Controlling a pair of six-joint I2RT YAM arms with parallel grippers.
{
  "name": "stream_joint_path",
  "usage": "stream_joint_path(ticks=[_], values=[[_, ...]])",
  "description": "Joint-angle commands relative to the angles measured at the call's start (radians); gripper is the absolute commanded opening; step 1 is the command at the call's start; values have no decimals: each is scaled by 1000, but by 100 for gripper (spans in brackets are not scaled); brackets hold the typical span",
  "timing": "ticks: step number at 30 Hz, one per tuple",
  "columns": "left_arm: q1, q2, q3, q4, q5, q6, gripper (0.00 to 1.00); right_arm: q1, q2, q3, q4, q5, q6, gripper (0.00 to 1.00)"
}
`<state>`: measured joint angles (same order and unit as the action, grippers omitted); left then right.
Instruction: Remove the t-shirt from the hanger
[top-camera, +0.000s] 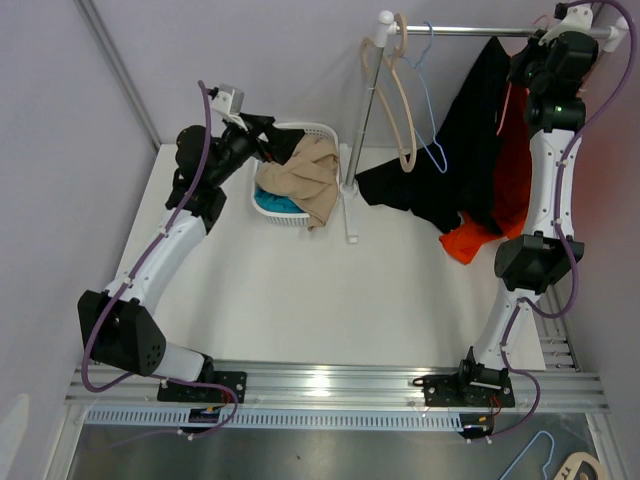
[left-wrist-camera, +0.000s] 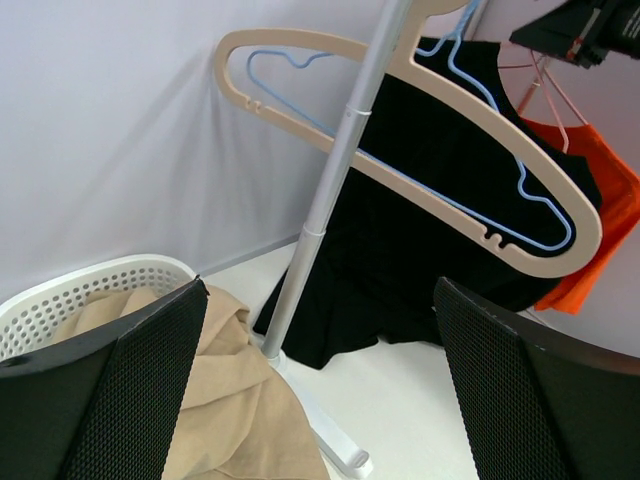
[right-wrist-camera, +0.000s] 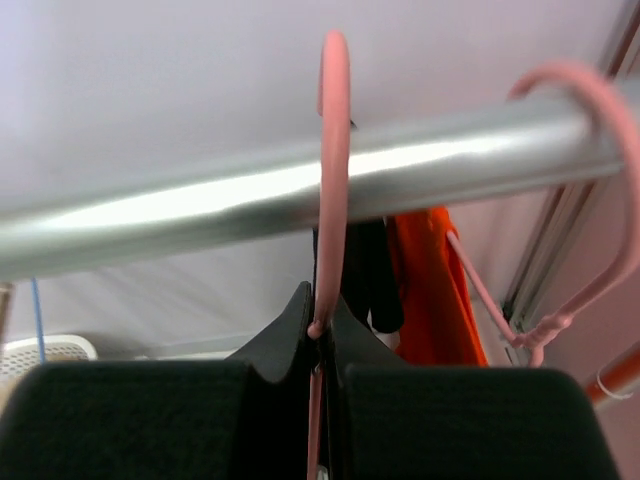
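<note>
The pole and beige hanger are in my left gripper's way to the black t-shirt, so next my left gripper moves back and grabs the cloth from the front.
A black t-shirt hangs from the rack's rail, its hem trailing onto the table; it also shows in the left wrist view. An orange t-shirt hangs just behind it on a second pink hanger. My right gripper is up at the rail, shut on the neck of a pink hanger's hook, which sits over the rail. Black cloth hangs right below it. My left gripper is open and empty above the basket, well left of the shirts.
A white basket holds a beige garment and something blue. The rack's upright pole stands beside it. An empty beige hanger and a blue hanger hang at the rail's left end. Grey walls lie behind and left.
</note>
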<state>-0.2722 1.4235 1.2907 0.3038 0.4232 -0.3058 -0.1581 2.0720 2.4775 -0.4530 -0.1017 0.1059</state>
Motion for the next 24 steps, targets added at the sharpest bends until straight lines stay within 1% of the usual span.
stream_joint_path(ticks=[1,2,4,5,6,7,8,9,10,11,12,13,14,15,16,17,18,19,20,21,22,23,24], values=[[-12,-44,6,89,52,25,100,8,-36,139,66,-45,35,0],[-12,-47,9,101,48,7,99,6,-55,132,74,-59,40,0],[-12,-49,15,144,115,-25,99,2,-93,88,83,-116,54,0],[-12,-52,3,250,144,-77,99,3,-145,63,85,-127,55,0],[-12,-66,-31,323,202,-116,99,5,-174,31,91,-134,52,0],[-12,-73,-74,475,245,-194,99,8,-235,-39,102,-142,48,0],[-12,-80,-89,477,282,-222,100,8,-268,-78,102,-144,46,0],[-12,-86,-115,576,319,-249,100,9,-298,-115,109,-145,48,0],[-10,-83,-138,639,403,-286,99,9,-328,-150,109,-154,52,0],[-10,-71,-137,711,443,-399,100,11,-375,-204,99,-162,54,0],[-10,-51,-128,844,483,-471,100,14,-397,-227,91,-164,57,0],[-13,13,-104,924,582,-540,99,15,-417,-245,83,-164,58,0],[-21,53,-61,1042,612,-717,100,18,-437,-265,76,-164,63,0],[-28,93,-53,1175,618,-824,99,20,-467,-296,59,-159,64,0],[-39,130,-42,1310,626,-899,99,20,-483,-307,45,-152,70,0],[-50,156,-7,1311,640,-941,100,22,-496,-318,5,-144,84,0],[-64,149,-19,1310,647,-916,99,22,-516,-325,-27,-123,92,0],[-102,129,-77,1308,649,-870,100,22,-523,-325,-62,-109,100,0],[-129,58,-117,1286,640,-702,100,22,-530,-327,-135,-99,112,0],[-154,7,-227,1202,619,-582,99,23,-542,-339,-157,-95,126,0],[-218,-48,-246,1063,585,-453,100,28,-582,-392,-171,-80,132,0],[-263,-157,-257,659,465,-124,99,32,-610,-434,-171,-60,136,0],[-315,-199,-211,420,346,66,99,40,-644,-483,-153,-41,147,0]])
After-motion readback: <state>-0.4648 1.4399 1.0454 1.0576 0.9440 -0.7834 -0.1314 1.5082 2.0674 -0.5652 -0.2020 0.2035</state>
